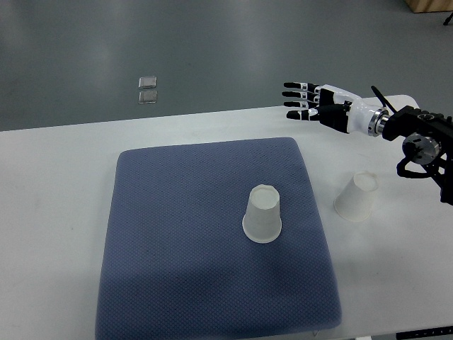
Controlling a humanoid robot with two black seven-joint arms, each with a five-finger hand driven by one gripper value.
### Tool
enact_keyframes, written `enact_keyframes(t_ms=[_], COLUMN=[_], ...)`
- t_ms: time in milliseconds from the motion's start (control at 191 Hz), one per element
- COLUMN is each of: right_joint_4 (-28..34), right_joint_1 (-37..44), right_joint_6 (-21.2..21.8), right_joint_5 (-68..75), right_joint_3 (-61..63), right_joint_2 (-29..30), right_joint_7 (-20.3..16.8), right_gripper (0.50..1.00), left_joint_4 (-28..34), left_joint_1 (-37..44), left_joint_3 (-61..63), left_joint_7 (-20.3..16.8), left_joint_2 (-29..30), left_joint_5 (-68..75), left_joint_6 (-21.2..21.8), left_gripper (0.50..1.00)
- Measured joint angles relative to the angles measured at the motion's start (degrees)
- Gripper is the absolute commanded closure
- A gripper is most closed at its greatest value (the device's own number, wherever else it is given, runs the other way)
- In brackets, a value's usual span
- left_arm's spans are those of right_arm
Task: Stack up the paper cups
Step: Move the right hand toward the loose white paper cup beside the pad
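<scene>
The second cup beside the mat has my right gripper hovering beyond it, so next I pull back and grab the second cup from the side (371,195) away from the mat.
One white paper cup (262,214) stands upside down on the blue mat (177,241), right of its middle. A second white paper cup (355,197) stands upside down on the white table, just off the mat's right edge. My right hand (303,100) hovers over the table's far edge, above and left of the second cup, fingers stretched out flat and holding nothing. Its arm comes in from the right edge. The left arm does not show.
The white table (56,184) runs across the view, with grey floor beyond its far edge. Two small square marks (147,89) lie on the floor behind the table. A brown box corner (432,6) shows at the top right.
</scene>
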Motion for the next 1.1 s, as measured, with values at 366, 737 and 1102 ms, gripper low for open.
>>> enact_keyframes(t_ms=[366, 737, 1102], right_joint_4=[0.01, 9.87, 22.19], right_joint_1=[1.28, 5.5, 5.95], right_joint_6=[2.55, 2.57, 2.57], right_joint_5=[-3.31, -31.73, -53.85], right_joint_3=[-0.96, -1.34, -1.79], right_joint_2=[-8.01, -18.61, -23.09], right_joint_7=[-0.2, 0.34, 2.03], right_gripper=[0.576, 0.576, 0.576], left_joint_4=[-0.04, -0.08, -0.03], left_joint_1=[0.0, -0.01, 0.0], left_joint_3=[-0.03, -0.04, -0.02], left_joint_7=[0.0, 0.0, 0.0], left_joint_2=[0.0, 0.0, 0.0], left_joint_5=[0.0, 0.0, 0.0], left_joint_6=[-0.02, -0.02, -0.02], left_gripper=[0.5, 0.5, 0.5])
